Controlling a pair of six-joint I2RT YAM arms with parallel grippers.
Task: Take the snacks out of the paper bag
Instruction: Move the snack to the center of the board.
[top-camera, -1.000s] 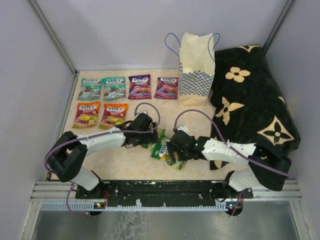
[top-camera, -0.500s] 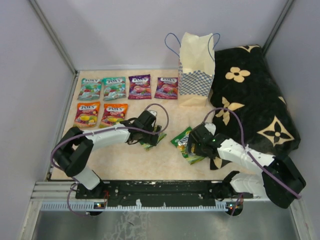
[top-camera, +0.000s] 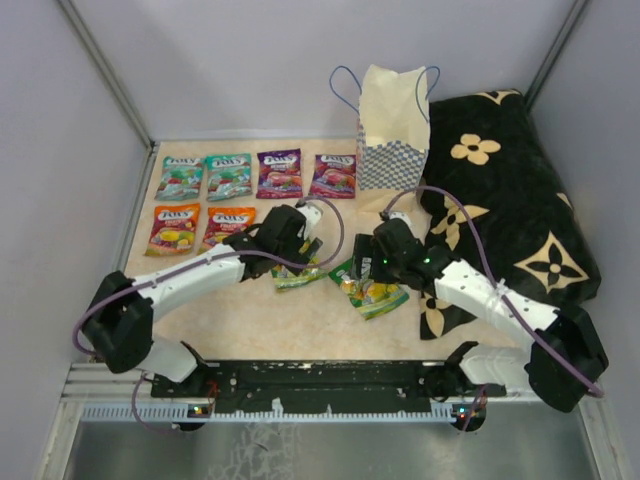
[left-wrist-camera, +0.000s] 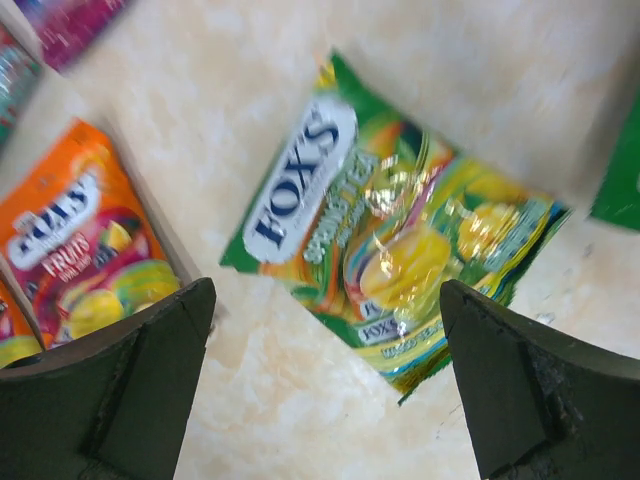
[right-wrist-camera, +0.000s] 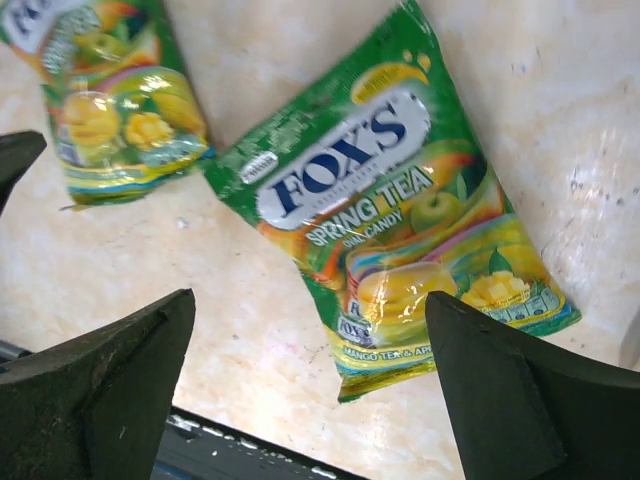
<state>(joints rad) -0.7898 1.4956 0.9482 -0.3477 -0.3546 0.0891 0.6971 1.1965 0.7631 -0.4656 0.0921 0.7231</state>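
Next, my left gripper straightens the green packet (left-wrist-camera: 375, 215) beside the orange packets because it slants off their row. It should press its fingertips down on this packet's lower part (left-wrist-camera: 500, 265), turn the packet straight and slide it alongside them.
Two green snack packets lie flat on the table, one on the left (top-camera: 297, 276) and one on the right (top-camera: 372, 291). My left gripper (top-camera: 303, 243) is open and empty just above the left packet (left-wrist-camera: 390, 225). My right gripper (top-camera: 364, 264) is open and empty above the right packet (right-wrist-camera: 400, 210); the other green packet (right-wrist-camera: 110, 90) shows at its upper left. Two teal (top-camera: 179, 177), two purple (top-camera: 279, 173) and two orange packets (top-camera: 174, 228) lie in rows at the far left. The paper bag (top-camera: 393, 140) stands upright at the back.
A black flower-patterned cloth (top-camera: 510, 210) covers the right side of the table, next to the bag and the right arm. An orange packet (left-wrist-camera: 80, 250) lies close to my left gripper's left finger. Grey walls enclose the table on three sides.
The two green packets, overlapping a second ago, now lie apart. Both grippers have moved off them toward the far side of the table.
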